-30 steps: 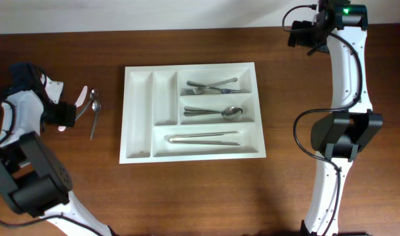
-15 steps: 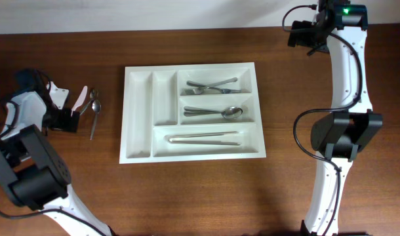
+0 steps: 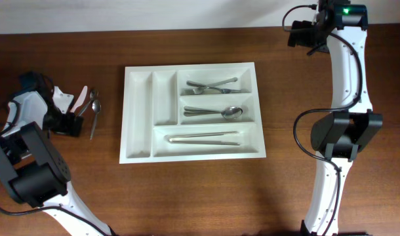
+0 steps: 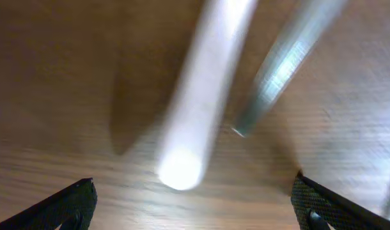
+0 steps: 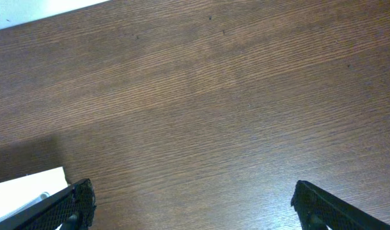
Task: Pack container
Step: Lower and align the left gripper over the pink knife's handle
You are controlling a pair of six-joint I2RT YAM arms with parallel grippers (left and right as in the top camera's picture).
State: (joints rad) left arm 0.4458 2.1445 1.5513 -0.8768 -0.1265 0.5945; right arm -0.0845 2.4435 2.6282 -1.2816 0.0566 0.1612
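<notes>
My left gripper should lift, shift and come down around the white handle alone point(image 4: 204, 92), because the metal handle's tip point(image 4: 247, 122) lies beside the white handle within its open fingers.
The white cutlery tray point(image 3: 138, 117) lies mid-table, with forks, a spoon and long utensils in its three wider compartments; its two narrow slots hold nothing. Left of it lie a white-handled utensil point(image 3: 81, 98) and two metal spoons point(image 3: 94, 110). My left gripper point(image 3: 74, 117) is open, low over the wood right beside these three. In the left wrist view the white handle point(image 4: 201, 96) and a metal handle point(image 4: 281, 64) loom blurred just ahead of the open jaws point(image 4: 195, 204). My right gripper point(image 5: 195, 204) is open and empty over bare wood at the far right back.
The tray's corner point(image 5: 25, 188) shows at the lower left of the right wrist view. The right arm point(image 3: 347, 78) stretches along the table's right side. The table's back edge meets a white wall.
My left gripper has moved a little nearer the front and closer to the three loose utensils. The right arm and the tray have not moved.
</notes>
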